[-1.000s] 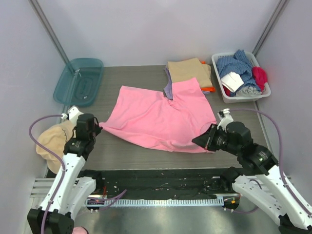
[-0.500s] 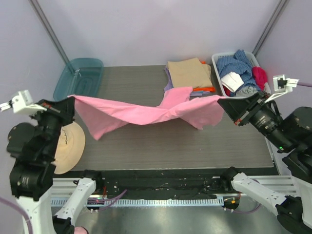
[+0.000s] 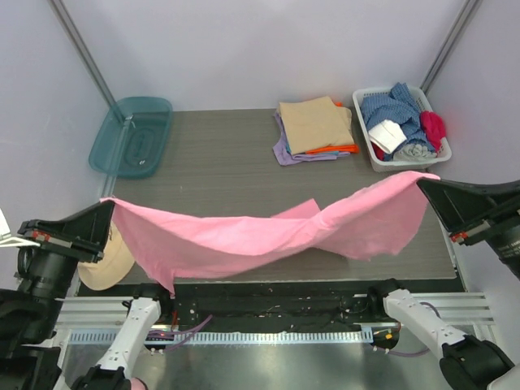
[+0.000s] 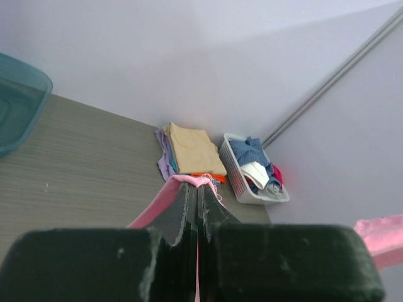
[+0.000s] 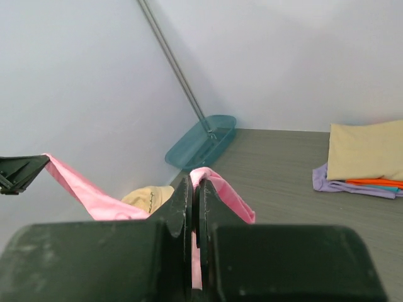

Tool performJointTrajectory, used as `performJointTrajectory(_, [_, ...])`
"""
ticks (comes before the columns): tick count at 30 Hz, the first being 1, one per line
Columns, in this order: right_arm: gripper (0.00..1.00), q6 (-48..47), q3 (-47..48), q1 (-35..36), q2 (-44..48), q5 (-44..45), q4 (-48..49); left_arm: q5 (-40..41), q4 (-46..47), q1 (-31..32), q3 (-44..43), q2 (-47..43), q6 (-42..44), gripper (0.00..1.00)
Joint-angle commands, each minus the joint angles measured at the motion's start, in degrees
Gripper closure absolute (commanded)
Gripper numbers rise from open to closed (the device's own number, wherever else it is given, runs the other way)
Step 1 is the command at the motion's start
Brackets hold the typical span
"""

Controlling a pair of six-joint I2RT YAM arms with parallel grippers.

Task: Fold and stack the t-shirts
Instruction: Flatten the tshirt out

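My left gripper and right gripper should swing the pink t-shirt toward the back (image 3: 219,142) and then pull it flat, because it sags in folds (image 3: 264,244) above the table's near edge.
The bright pink t-shirt (image 3: 268,240) hangs stretched in the air between my two grippers, sagging in the middle above the table's near part. My left gripper (image 3: 108,205) is shut on its left corner, with pink cloth showing at its tips in the left wrist view (image 4: 189,181). My right gripper (image 3: 422,184) is shut on its right corner, with pink cloth at its tips in the right wrist view (image 5: 217,182). A folded stack with the tan t-shirt (image 3: 315,123) on top and orange and lilac edges under it lies at the back of the table.
A white basket (image 3: 370,146) of mixed clothes stands at the back right. A teal plastic tub (image 3: 132,135) lies at the back left. A round tan cap (image 3: 110,264) lies at the near left edge, partly under the pink cloth.
Both grippers lifted the pink t-shirt off the table and spread apart. It went from lying flat to hanging stretched, and has now moved nearer to the arms' bases.
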State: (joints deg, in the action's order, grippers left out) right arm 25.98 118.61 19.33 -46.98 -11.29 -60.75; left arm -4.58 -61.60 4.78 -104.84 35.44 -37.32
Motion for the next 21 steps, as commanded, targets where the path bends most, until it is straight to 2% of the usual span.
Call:
performJointTrajectory(1, [0.99, -0.6, 1.0, -2.7, -2.2, -7.0, -2.0, -9.3, -4.0, -4.4, -1.3, 2.4, 0.2, 1.00])
performJointTrajectory(4, [0.99, -0.6, -9.0, -2.6, 0.6, -3.4, 2.9, -8.1, 0.4, -4.2, 6.2, 1.8, -0.8, 1.00])
performJointTrajectory(5, [0.99, -0.3, -15.3, -2.7, 1.8, -2.1, 4.3, -7.3, 2.2, -4.1, 8.6, 1.7, -2.1, 1.00])
performJointTrajectory(7, [0.99, 0.0, -22.1, -2.6, 2.5, -0.1, 10.5, -5.3, 9.5, -3.9, 17.4, 0.7, -2.8, 1.00])
performJointTrajectory(8, [0.99, 0.6, -28.6, -2.7, 2.6, 0.7, 12.7, -4.3, 11.9, -3.7, 20.3, 0.4, -2.9, 1.00])
performJointTrajectory(9, [0.99, 0.5, -31.6, -2.6, 2.2, 1.3, 17.6, -3.5, 16.9, -3.6, 26.0, 0.9, -2.2, 1.00])
performJointTrajectory(11, [0.99, 0.3, -38.5, -2.6, 1.0, 3.6, 22.6, -1.6, 20.8, -3.6, 30.5, 2.8, -0.4, 1.00])
performJointTrajectory(13, [0.99, -1.4, -41.3, -2.7, -3.0, 7.0, 28.9, -0.3, 28.0, -3.6, 35.5, 7.3, 1.7, 1.00])
performJointTrajectory(15, [0.99, -3.9, -42.8, -2.7, -9.1, 9.3, 34.8, 0.1, 35.4, -3.6, 37.3, 11.9, 3.8, 1.00])
performJointTrajectory(18, [0.99, -6.4, -40.2, -4.4, -16.5, 11.0, 42.1, 1.4, 42.1, -3.7, 33.6, 23.3, 6.5, 1.00])
performJointTrajectory(19, [0.99, -6.8, -38.4, -5.5, -22.1, 10.9, 43.5, 1.7, 43.3, -3.6, 31.4, 26.4, 8.3, 1.00])
performJointTrajectory(21, [0.99, -7.5, -28.7, -9.3, -28.7, 8.5, 45.3, 1.6, 44.5, -3.6, 21.9, 36.3, 9.6, 1.00])
